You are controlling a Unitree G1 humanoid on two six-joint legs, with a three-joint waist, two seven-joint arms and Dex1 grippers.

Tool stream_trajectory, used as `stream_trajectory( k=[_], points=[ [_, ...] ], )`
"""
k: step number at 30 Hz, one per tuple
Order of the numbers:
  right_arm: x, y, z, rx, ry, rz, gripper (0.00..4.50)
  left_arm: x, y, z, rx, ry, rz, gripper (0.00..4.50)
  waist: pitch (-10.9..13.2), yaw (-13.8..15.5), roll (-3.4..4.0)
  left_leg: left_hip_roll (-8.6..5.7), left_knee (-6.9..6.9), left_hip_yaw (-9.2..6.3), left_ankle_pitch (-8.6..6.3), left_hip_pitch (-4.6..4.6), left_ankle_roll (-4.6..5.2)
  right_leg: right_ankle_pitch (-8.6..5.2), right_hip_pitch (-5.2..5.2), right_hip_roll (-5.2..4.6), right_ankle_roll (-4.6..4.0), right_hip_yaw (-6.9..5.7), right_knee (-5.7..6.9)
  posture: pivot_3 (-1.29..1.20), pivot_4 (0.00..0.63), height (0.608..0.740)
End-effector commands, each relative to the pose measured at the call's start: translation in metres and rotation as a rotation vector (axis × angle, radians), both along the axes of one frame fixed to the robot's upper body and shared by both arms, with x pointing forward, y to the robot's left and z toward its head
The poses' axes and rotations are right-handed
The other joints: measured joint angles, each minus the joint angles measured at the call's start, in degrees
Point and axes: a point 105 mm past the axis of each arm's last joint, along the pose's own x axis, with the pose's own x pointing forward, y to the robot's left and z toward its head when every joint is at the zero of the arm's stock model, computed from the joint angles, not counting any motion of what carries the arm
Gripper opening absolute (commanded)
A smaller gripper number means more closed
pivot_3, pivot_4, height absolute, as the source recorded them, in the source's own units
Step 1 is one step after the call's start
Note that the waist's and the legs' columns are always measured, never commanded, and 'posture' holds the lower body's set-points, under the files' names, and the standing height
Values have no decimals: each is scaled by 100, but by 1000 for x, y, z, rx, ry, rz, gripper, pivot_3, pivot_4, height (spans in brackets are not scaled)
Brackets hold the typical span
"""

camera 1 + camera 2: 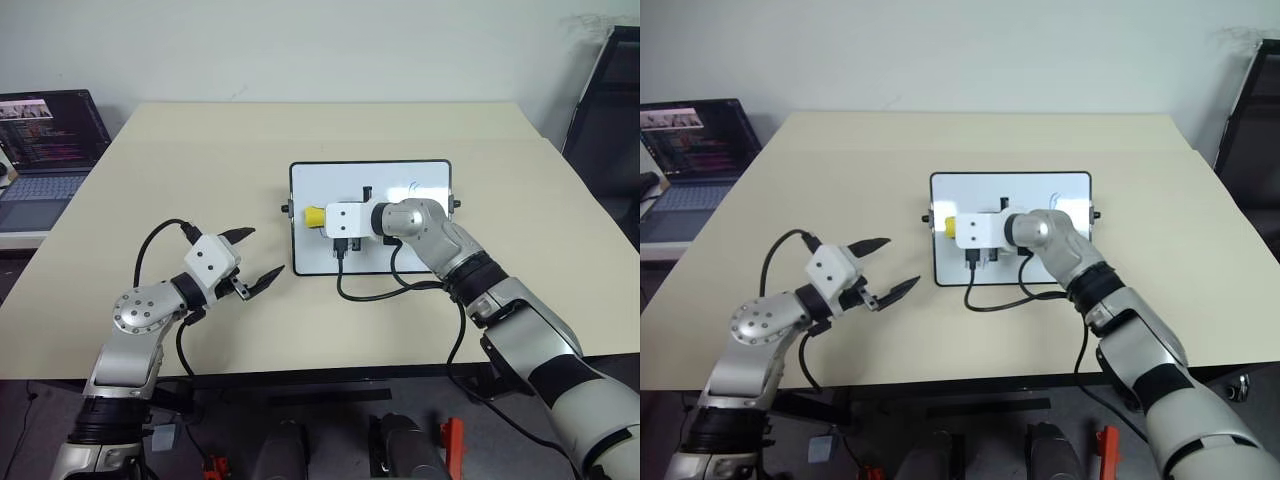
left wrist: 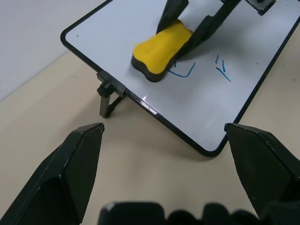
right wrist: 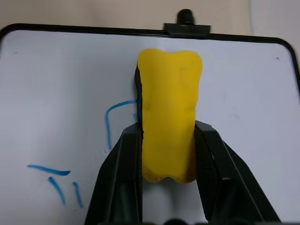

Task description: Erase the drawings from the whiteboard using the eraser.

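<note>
The eraser's tip (image 1: 310,217) is beyond the blue curve, near the whiteboard's knobbed edge, so my right gripper should wipe back across the curve (image 3: 108,121) with the eraser.
The whiteboard (image 1: 420,180) lies flat at the table's middle, black-framed with small knobs. My right gripper (image 1: 322,217) is shut on the yellow eraser (image 1: 315,216), which rests flat on the board's left part. In the right wrist view the eraser (image 3: 169,112) sits between the two black fingers (image 3: 123,178) and covers part of a blue drawing (image 3: 112,123). More blue strokes (image 3: 61,183) lie beside it on the whiteboard (image 3: 243,93). My left gripper (image 1: 258,256) hangs open over the table, left of the board and apart from it. Its wrist view shows the eraser (image 2: 161,49) and blue drawings (image 2: 224,69).
An open laptop (image 1: 45,150) stands at the table's far left edge. A dark screen (image 1: 610,120) is at the right, beyond the table. Black cables (image 1: 370,290) hang from my right wrist over the board's near edge.
</note>
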Motion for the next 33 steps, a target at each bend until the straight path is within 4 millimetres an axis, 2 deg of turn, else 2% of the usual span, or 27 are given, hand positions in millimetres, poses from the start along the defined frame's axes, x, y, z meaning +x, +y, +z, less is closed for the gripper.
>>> stream_trajectory(
  k=[1, 4, 8, 13, 18, 21, 24, 33],
  points=[
    [-8, -18, -34, -115, 99, -12, 1111, 3, 0, 13, 2, -45, 3, 4500, -2, 1, -2, 0, 1, -2, 0, 1, 0, -1, 1, 0, 1, -1, 1, 0, 150, 740],
    [-12, -20, -39, -127, 124, -3, 1111, 4, 0, 13, 2, -44, 1, 4500, -2, -9, -2, 1, 3, 0, 1, 6, 0, -4, 2, 1, 8, 1, 5, 0, 150, 740],
    [-4, -25, -33, -104, 93, -49, 1111, 6, -1, 12, 2, -42, -2, 4500, -2, -2, -2, 4, 7, -6, 4, 10, -1, -4, 2, 6, 10, -2, 17, 0, 150, 740],
    [19, -33, -3, -30, 2, -153, 1110, 9, -3, 11, 1, -40, -7, 4500, -2, -7, -2, 4, 11, -5, 7, 12, 1, -9, 0, 8, -1, 1, 29, 0, 150, 740],
    [34, -44, 18, 1, -59, -230, 1108, 10, -8, 10, -4, -41, -20, 4500, -3, 6, -3, 2, 15, -11, 17, 18, 8, -24, -1, 7, -32, -2, 52, 0, 150, 740],
    [39, -48, 24, 4, -83, -250, 1108, 11, -10, 10, -5, -40, -28, 4500, -3, -6, -3, 3, 14, -9, 17, 21, 8, -27, -1, 9, -36, 0, 55, 0, 150, 740],
    [38, -47, 21, -6, -77, -239, 1103, 11, -12, 10, -6, -40, -33, 4500, -3, -13, -3, 4, 13, -10, 17, 21, 8, -28, -2, 11, -37, 0, 56, 0, 150, 740],
    [3, -26, -23, -107, 52, -59, 1102, 11, -11, 9, -2, -35, -36, 4500, -7, -42, -11, 7, 11, -10, 16, 21, 8, -28, -2, 13, -36, 0, 55, 0, 150, 740]
  ],
)
